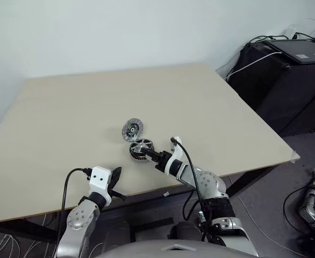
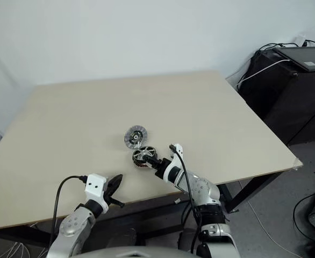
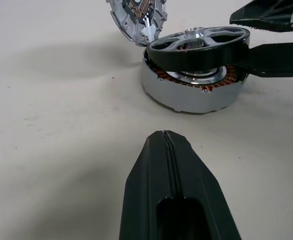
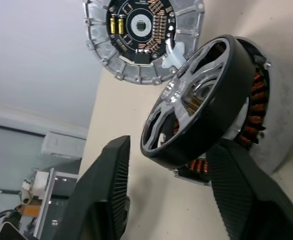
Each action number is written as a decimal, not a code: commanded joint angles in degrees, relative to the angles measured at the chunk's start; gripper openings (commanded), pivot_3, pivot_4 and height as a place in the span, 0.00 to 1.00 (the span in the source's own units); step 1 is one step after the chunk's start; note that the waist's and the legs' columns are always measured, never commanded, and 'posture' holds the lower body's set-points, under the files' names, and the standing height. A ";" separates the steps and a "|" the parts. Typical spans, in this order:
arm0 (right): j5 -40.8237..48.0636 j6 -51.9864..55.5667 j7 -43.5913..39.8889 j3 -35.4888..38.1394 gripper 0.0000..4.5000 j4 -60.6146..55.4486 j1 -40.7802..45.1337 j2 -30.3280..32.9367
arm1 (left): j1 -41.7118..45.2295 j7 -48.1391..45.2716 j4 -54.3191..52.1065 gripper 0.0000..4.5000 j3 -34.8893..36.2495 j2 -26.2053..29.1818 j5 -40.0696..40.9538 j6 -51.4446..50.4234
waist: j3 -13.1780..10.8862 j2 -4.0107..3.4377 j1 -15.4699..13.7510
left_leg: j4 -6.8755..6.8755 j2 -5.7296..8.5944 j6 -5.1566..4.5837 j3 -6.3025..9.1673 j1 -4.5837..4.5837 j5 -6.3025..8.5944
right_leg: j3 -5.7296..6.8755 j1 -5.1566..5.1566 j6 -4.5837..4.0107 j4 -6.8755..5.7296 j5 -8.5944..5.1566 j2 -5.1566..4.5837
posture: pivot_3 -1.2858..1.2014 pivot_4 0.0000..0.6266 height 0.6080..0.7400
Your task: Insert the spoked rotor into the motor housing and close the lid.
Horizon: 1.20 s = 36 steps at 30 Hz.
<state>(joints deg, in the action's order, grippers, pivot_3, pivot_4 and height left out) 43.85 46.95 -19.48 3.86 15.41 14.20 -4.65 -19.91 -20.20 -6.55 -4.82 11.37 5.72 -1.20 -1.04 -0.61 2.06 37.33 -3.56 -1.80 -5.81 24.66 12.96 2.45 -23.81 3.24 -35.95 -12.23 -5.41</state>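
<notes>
The spoked rotor's rim [image 3: 206, 59] is tilted over the motor housing, so next I back my right gripper out, close it and push down from above near the rotor's hub [image 3: 194, 33].
The motor housing [image 3: 186, 97], grey-shelled with coppery windings, stands on the table [image 1: 66, 118] near its front edge. The spoked rotor [image 4: 186, 112], silver spokes in a dark rim, rests tilted on top of the housing, partly inside it. Just behind them the lid [image 1: 132, 129] stands tilted up, its dark inner face with coppery parts showing. My right gripper [image 1: 151, 154] reaches in from the right with its jaws open on either side of the rotor's rim; one finger [image 4: 104, 200] stands clear of it. My left gripper [image 3: 167, 190] hovers shut, nearer the table's front edge.
The beige table runs wide to the left and far side of the parts. Its front edge lies just below both arms. A black cabinet [image 1: 292, 80] with cables stands off the table's right corner. A white wall is behind.
</notes>
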 commanded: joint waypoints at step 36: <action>-39.14 -23.33 0.63 -23.36 0.01 -2.14 7.03 9.36 | 2.79 -1.62 -0.71 0.00 -0.68 0.02 0.00 1.92 | 0.01 0.15 0.02 | 0.11 0.06 0.04 -0.04 -0.01 -0.04 | 0.00 0.04 -0.02 -0.02 -0.01 0.10 | 0.52 0.00 1.00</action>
<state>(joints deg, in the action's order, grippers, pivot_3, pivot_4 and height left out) 5.40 25.49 -18.33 -19.84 12.65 19.11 5.49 -17.51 -21.37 -5.98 -5.11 11.31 5.66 -0.67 -1.02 -0.47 2.08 37.45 -3.49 -1.76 -5.85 24.65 12.92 2.44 -23.76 3.23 -35.97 -12.24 -5.31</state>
